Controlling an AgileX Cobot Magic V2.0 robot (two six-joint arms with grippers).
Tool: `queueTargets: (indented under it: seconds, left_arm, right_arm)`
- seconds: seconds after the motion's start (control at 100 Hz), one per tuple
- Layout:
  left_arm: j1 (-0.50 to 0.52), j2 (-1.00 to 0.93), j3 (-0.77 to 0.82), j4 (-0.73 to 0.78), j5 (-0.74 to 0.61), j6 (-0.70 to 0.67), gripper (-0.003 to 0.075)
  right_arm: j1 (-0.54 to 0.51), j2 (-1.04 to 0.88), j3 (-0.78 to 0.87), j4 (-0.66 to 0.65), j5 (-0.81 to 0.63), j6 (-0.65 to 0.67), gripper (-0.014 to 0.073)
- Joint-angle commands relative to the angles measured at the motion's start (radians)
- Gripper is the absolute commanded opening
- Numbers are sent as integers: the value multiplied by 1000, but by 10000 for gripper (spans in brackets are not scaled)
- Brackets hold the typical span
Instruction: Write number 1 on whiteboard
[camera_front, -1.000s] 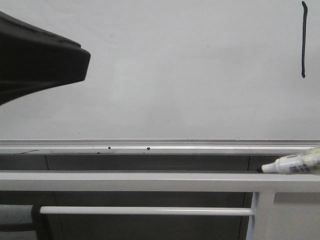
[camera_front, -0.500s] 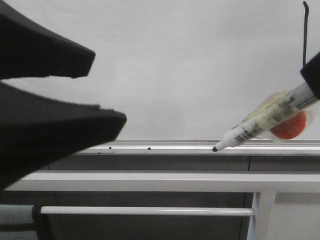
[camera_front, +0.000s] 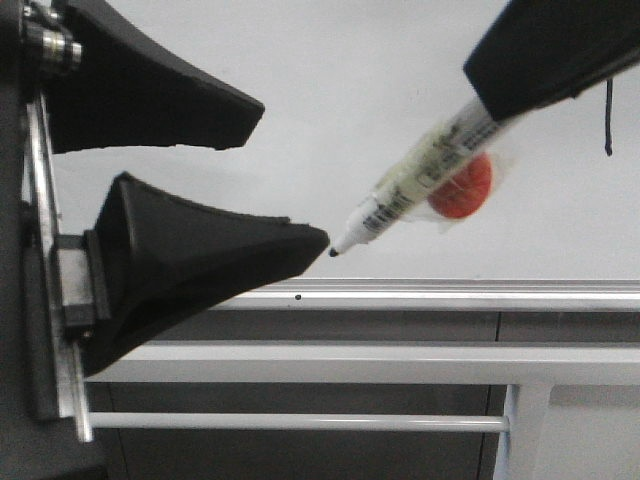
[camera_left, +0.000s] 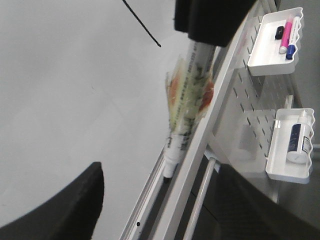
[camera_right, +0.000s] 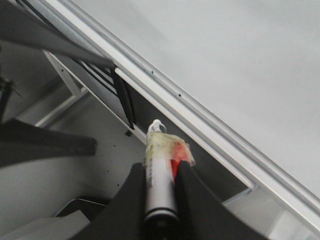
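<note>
The marker pen's black tip (camera_front: 335, 251) is the only part near my left gripper's fingers, so next my left gripper moves farther along and grabs the marker pen's taped part (camera_front: 408, 188).
My right gripper (camera_front: 556, 52) is shut on the white marker pen (camera_front: 420, 175), which slants down to the left with its bare black tip close to my left gripper's lower fingertip; whether they touch is unclear. The pen carries clear tape and an orange patch. My left gripper (camera_front: 290, 180) is open and empty, close in front of the whiteboard (camera_front: 380, 60). The number 1 (camera_front: 607, 118), a thin black stroke, is on the board at the far right, its top hidden by my right gripper. In the left wrist view the pen (camera_left: 189, 107) hangs over the rail. My right gripper (camera_right: 159, 167) clamps the pen (camera_right: 159, 175).
The silver edge rail (camera_front: 460, 293) with a small dark dot (camera_front: 298, 296) runs under the board, and white metal bars (camera_front: 350, 362) lie below it. Two white trays (camera_left: 260, 52) (camera_left: 277, 167) with markers and a bottle hang on a pegboard to the side.
My right gripper has carried the pen up and to the left, from the rail toward my left gripper. My left gripper has moved further into view to the right, open.
</note>
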Motion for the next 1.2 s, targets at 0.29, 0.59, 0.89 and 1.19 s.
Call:
queueTargets:
  seconds: [0.29, 0.59, 0.89, 1.19]
  left_arm:
    - [-7, 50, -31, 12, -186, 4, 440]
    - [-7, 58, -31, 12, -229, 4, 440]
    - [-7, 58, -31, 6, -229, 4, 309]
    - [-7, 58, -31, 6, -214, 4, -20]
  right_arm:
    - [14, 39, -76, -16, -130, -9, -64]
    - [26, 45, -76, -10, -144, -9, -64]
    - [26, 45, -76, -8, -164, -9, -64]
    - [26, 45, -76, -8, -164, -9, -64]
